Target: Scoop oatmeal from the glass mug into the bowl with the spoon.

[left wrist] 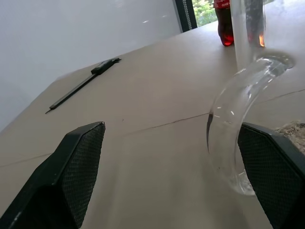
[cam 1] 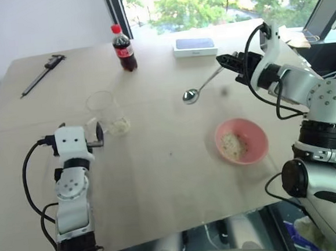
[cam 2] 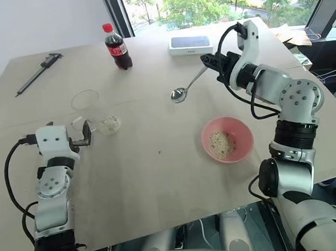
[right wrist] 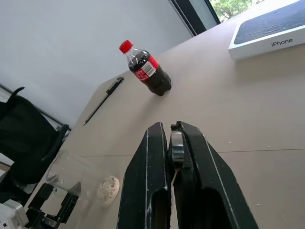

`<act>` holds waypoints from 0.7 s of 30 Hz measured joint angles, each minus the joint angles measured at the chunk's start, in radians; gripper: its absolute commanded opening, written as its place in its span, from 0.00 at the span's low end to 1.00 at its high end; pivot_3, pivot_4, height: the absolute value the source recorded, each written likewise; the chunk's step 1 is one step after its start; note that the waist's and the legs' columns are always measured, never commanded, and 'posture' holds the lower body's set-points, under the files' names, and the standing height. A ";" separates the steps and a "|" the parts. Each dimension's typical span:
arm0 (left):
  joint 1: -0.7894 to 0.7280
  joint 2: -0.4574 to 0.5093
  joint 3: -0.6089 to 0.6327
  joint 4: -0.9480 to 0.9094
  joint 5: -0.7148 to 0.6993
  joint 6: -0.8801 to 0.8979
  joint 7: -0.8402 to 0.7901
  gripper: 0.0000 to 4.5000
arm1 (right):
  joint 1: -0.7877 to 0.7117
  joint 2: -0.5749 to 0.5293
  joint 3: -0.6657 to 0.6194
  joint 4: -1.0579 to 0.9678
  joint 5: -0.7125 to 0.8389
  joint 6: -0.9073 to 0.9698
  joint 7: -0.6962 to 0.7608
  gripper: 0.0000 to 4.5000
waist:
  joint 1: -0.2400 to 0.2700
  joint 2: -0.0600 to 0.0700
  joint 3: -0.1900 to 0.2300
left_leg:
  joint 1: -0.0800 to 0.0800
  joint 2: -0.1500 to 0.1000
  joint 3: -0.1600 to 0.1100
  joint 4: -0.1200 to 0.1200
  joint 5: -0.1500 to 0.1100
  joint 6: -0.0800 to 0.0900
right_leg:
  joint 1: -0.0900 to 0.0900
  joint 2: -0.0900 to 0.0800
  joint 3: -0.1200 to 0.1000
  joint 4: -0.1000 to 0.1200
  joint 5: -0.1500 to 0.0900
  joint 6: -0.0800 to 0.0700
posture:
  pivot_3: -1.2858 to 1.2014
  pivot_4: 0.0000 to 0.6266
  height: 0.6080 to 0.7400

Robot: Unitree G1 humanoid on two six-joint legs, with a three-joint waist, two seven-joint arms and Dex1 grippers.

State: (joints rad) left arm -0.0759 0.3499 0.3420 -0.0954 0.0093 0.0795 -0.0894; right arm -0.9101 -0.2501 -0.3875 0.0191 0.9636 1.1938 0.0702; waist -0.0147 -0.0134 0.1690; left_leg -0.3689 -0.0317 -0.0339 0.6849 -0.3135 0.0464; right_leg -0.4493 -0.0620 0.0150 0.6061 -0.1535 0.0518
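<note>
The oatmeal in the glass mug point(cam 1: 120, 126) looks grainy and flaky point(left wrist: 293, 133), so it will give way loosely when I lower the spoon into it.
The glass mug point(cam 1: 104, 110) stands upright at the table's left, with a small lump of oatmeal point(cam 1: 120, 126) at its bottom. My left gripper point(cam 1: 93, 137) is open right beside it; in the left wrist view the mug's clear handle point(left wrist: 233, 124) sits between the black fingers point(left wrist: 71, 176), close to one of them. My right gripper point(cam 1: 228, 59) is shut on the handle of the silver spoon point(cam 1: 197, 88), held above the table's middle with its oval end pointing at the mug. The pink bowl point(cam 1: 258, 131) sits at the right front and has oatmeal point(cam 1: 233, 145) in it.
A cola bottle point(cam 1: 125, 49) with a red cap stands at the back, behind the mug. A white phone box point(cam 1: 195, 46) lies at the back right. A black caliper point(cam 1: 42, 74) lies at the back left. The table's front edge runs just below the bowl.
</note>
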 measured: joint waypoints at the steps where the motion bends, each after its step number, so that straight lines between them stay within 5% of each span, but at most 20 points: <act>1: 0.000 0.000 -0.001 0.000 0.000 -0.001 -0.003 0.99 | 0.002 -0.001 0.001 0.000 0.000 0.000 0.002 0.00 | 0.000 0.000 0.000 | 0.000 0.000 0.000 0.000 0.000 0.000 | 0.000 0.000 0.000 0.000 0.000 0.000 | 0.52 0.24 1.00; 21: 0.043 -0.007 -0.062 -0.025 0.032 -0.087 -0.009 0.94 | 0.019 -0.002 0.027 0.000 -0.022 -0.019 0.027 0.00 | 0.001 0.000 0.000 | -0.001 0.000 0.000 0.000 0.000 0.001 | -0.001 -0.001 0.000 0.000 0.000 0.000 | 0.52 0.24 1.00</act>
State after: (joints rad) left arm -0.0325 0.3426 0.2798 -0.1208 0.0418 -0.0071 -0.0989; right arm -0.8912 -0.2521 -0.3602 0.0190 0.9419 1.1743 0.0971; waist -0.0134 -0.0133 0.1690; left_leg -0.3702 -0.0317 -0.0344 0.6848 -0.3140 0.0471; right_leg -0.4504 -0.0632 0.0147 0.6058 -0.1534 0.0517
